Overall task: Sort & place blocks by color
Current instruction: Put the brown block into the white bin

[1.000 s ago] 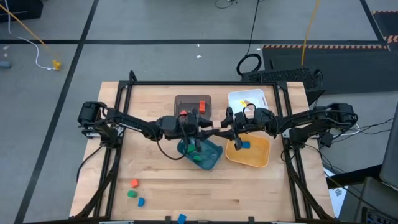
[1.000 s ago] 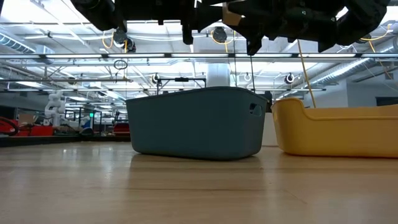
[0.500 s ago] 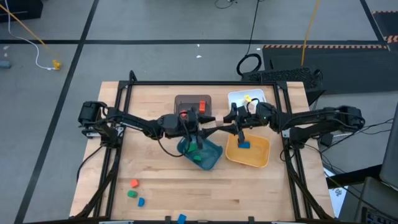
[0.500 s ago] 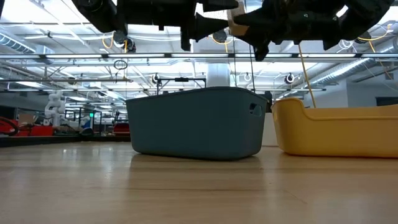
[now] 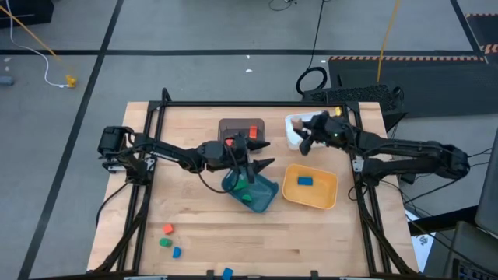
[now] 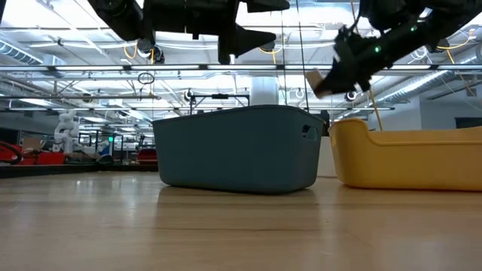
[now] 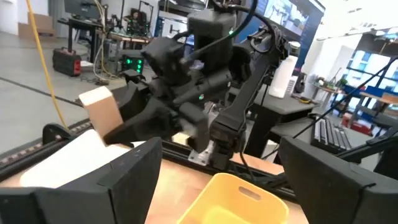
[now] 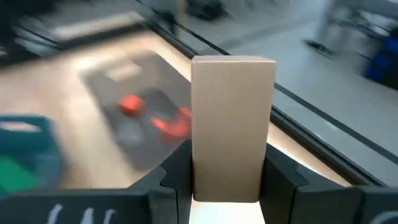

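Observation:
My empty left gripper needs to move away from the teal tray, since the loose orange, green and blue blocks (image 5: 166, 242) are far across from my right gripper, and reach for that cluster (image 5: 170, 238).
My right gripper (image 5: 304, 143) is shut on a plain light-wood block (image 8: 233, 118), high over the far left part of the white tray (image 5: 310, 124). My left gripper (image 5: 263, 154) hangs open with nothing between its fingers, above the teal tray (image 5: 250, 191), which holds green blocks (image 5: 246, 196). A blue block (image 5: 305, 181) lies in the yellow tray (image 5: 310, 188). Red blocks (image 5: 251, 131) lie in the grey tray (image 5: 241, 128). Orange (image 5: 167, 229), green (image 5: 164, 242) and blue (image 5: 176, 252) blocks lie loose at the table's near left. My right gripper pinches the wood block by its lower end (image 8: 231, 182) between its two fingers (image 8: 177, 169), one on each narrow side. The block stands out lengthwise beyond the fingertips. It is lifted clear and tilted (image 6: 317, 81), above the trays' rims.
The four trays cluster at the table's middle and far side. Another blue block (image 5: 226, 272) lies at the near edge. Black frame rails (image 5: 148, 194) run along the table's left and right sides. Bare wood (image 5: 311, 241) spreads across the near right.
My left gripper has opened and stayed over the teal tray. My right gripper, which stood tip to tip with it at the table's middle, has drawn away toward the far right with the wood block, ending over the white tray.

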You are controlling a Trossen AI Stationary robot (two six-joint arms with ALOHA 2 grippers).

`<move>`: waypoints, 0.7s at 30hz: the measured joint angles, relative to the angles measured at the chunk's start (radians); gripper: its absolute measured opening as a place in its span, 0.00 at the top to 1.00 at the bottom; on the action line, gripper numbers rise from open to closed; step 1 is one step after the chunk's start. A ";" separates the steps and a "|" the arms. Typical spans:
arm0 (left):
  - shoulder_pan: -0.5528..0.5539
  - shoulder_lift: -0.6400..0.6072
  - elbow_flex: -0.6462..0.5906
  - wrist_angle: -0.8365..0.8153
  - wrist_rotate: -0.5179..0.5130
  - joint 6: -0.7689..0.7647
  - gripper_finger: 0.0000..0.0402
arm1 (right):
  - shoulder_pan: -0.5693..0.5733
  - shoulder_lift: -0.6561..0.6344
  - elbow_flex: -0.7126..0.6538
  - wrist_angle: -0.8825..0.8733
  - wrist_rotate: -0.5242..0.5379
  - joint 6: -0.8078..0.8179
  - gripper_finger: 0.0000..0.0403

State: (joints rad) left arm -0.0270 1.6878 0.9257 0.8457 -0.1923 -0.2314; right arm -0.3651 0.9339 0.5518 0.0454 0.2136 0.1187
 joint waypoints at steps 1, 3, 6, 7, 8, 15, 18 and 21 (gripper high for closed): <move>0.001 0.000 0.000 -0.002 -0.002 -0.008 0.20 | -0.012 0.001 0.000 -0.030 0.029 0.004 0.72; 0.001 0.000 0.000 -0.004 -0.009 -0.011 0.21 | -0.036 0.012 0.000 -0.091 0.091 0.023 0.72; 0.001 0.000 0.000 -0.004 -0.010 -0.012 0.21 | -0.076 0.043 0.000 -0.151 0.161 0.061 0.72; 0.001 0.000 0.000 -0.005 -0.010 -0.012 0.22 | -0.089 0.058 -0.004 -0.152 0.166 0.073 0.72; 0.000 0.000 0.000 -0.007 -0.010 -0.013 0.22 | -0.100 0.072 -0.009 -0.146 0.167 0.079 0.72; -0.003 0.000 0.000 -0.030 -0.010 -0.058 0.22 | -0.159 0.153 -0.046 -0.124 0.152 0.109 0.63; -0.002 0.000 0.000 -0.044 -0.010 -0.064 0.22 | -0.166 0.161 -0.050 -0.121 0.152 0.109 0.60; -0.002 0.000 0.000 -0.069 -0.011 -0.074 0.22 | -0.167 0.159 -0.050 -0.106 0.152 0.109 0.57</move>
State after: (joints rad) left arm -0.0292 1.6878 0.9257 0.7769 -0.2030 -0.3049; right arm -0.5320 1.0929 0.5018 -0.0604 0.3658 0.2276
